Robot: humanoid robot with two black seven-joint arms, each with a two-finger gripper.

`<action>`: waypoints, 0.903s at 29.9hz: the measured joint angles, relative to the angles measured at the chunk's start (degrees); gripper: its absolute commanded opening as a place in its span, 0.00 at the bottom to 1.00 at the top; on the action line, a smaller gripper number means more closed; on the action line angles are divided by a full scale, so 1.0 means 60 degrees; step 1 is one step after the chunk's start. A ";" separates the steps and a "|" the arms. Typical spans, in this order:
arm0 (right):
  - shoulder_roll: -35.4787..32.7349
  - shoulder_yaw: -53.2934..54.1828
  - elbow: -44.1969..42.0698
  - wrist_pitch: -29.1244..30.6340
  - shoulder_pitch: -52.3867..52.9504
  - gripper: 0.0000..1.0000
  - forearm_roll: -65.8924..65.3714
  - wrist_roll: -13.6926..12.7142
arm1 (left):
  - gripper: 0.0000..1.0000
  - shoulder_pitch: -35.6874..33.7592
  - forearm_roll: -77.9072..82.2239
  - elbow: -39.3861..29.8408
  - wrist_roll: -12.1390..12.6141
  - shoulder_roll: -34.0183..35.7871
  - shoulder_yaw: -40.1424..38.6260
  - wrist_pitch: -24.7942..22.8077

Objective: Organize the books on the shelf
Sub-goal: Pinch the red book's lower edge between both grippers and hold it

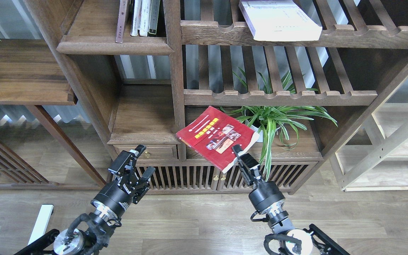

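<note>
The maroon-brown book (122, 22) is leaning, with a gap (126, 36) between its bottom edge and the white spines, so it will move upright when I push the red book in.
My right gripper (238, 153) is shut on the middle of the near right edge of the red book with the gold strip (215, 136) and holds it tilted in the air in front of the cabinet's centre post. The thick white-lavender paperback (280, 19) lies flat on the upper slatted shelf at the top right. The solid dark-walnut shelf (113, 42) with the rounded front edge is at the top left; a maroon-brown book (122, 21) leans there beside thin white and black spines. My left gripper (138, 161) is open and empty, low in front of the small drawer.
A potted spider plant (271, 118) stands on the cabinet top, right of the red book. Slatted shelves with scalloped rails (278, 95) span the right half. A lower solid compartment (143, 117) lies above the drawer. A lighter wooden rack (391, 141) stands at the far right.
</note>
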 measured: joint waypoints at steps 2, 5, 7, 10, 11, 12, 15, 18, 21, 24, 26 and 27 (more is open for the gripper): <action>0.0001 -0.0209 0.0066 0.0000 0.0006 0.08 -0.0121 -0.0005 | 0.99 0.0047 -0.0001 -0.0007 -0.0004 -0.0082 0.0000 0.0000; 0.0005 -0.0568 0.0118 0.0000 0.0008 0.08 -0.0278 -0.0006 | 0.99 0.0101 -0.0002 -0.0008 -0.0006 -0.0132 -0.0001 0.0000; 0.0004 -0.0729 0.0122 0.0000 0.0008 0.08 -0.0346 -0.0006 | 0.99 0.0151 0.0008 -0.0008 -0.0005 -0.0158 0.0000 0.0000; 0.0002 -0.0899 0.0137 0.0000 0.0007 0.08 -0.0399 -0.0001 | 0.99 0.0177 0.0041 0.0002 -0.0006 -0.0166 0.0064 0.0000; 0.0002 -0.0953 0.0152 0.0000 0.0007 0.08 -0.0420 0.0000 | 0.99 0.0191 0.0049 0.0021 -0.0006 -0.0169 0.0134 0.0000; 0.0002 -0.1030 0.0171 0.0000 0.0007 0.08 -0.0446 0.0003 | 0.99 0.0209 0.0057 0.0040 -0.0006 -0.0173 0.0230 0.0000; 0.0002 -0.1269 0.0209 0.0000 0.0007 0.08 -0.0510 0.0004 | 0.99 0.0234 0.0077 0.0083 -0.0006 -0.0181 0.0466 0.0000; 0.0002 -0.1457 0.0291 0.0000 -0.0007 0.08 -0.0574 0.0004 | 0.99 0.0238 0.0085 0.0162 -0.0006 -0.0245 0.0590 0.0000; 0.0002 -0.1600 0.0349 0.0000 -0.0034 0.08 -0.0648 0.0003 | 0.99 0.0235 0.0094 0.0332 -0.0006 -0.0371 0.0622 0.0000; 0.0002 -0.1665 0.0387 0.0000 -0.0077 0.08 -0.0703 0.0003 | 0.99 0.0213 0.0150 0.0541 -0.0006 -0.0546 0.0632 0.0000; 0.0002 -0.1689 0.0409 0.0000 -0.0096 0.08 -0.0714 0.0004 | 0.99 0.0200 0.0224 0.0650 -0.0009 -0.0614 0.0632 0.0000; 0.0002 -0.1704 0.0414 0.0000 -0.0102 0.08 -0.0715 0.0003 | 0.99 0.0198 0.0265 0.0684 -0.0011 -0.0634 0.0632 0.0000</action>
